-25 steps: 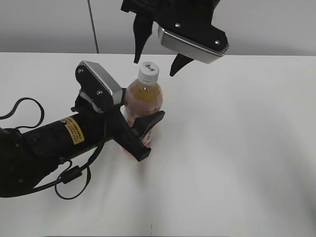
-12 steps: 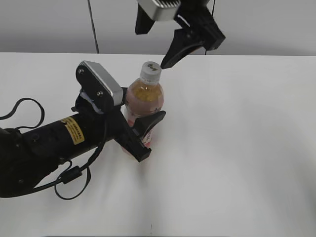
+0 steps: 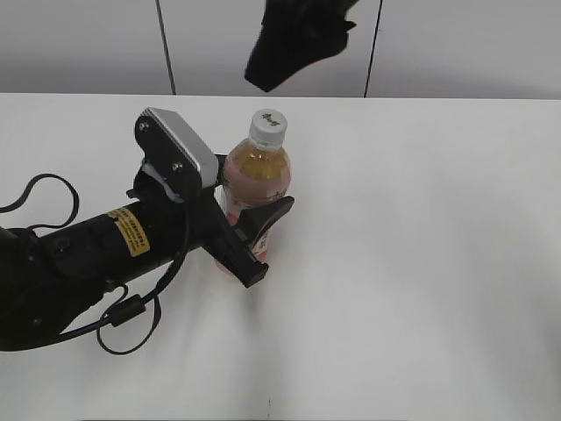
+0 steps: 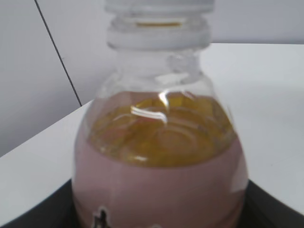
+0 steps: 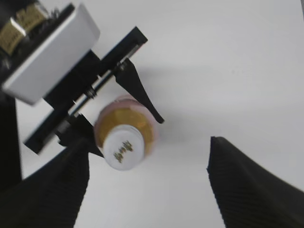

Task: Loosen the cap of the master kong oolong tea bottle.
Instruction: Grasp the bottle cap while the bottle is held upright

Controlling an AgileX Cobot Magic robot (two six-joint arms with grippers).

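The robot's right gripper is hovering above the white cap with its wrist turned to the end of a twist, so it needs to turn back and lower its open fingers around the cap.
The master kong oolong tea bottle is held slightly tilted over the white table, with amber tea and a pink label. Its white cap with a dark mark sits on top. My left gripper is shut on the bottle's lower body. In the left wrist view the bottle fills the frame between the jaws. My right gripper hovers open well above and behind the cap, blurred. In the right wrist view the cap lies close to the left finger, below the open jaws, with the bottle under it.
The white table stretches to the right and front of the bottle. A grey wall with dark vertical seams stands behind it. The left arm with its black cable lies across the table's left side.
My right gripper has risen up and back from beside the cap to the top of the exterior view, turning as it went. The bottle and the left gripper have not moved.
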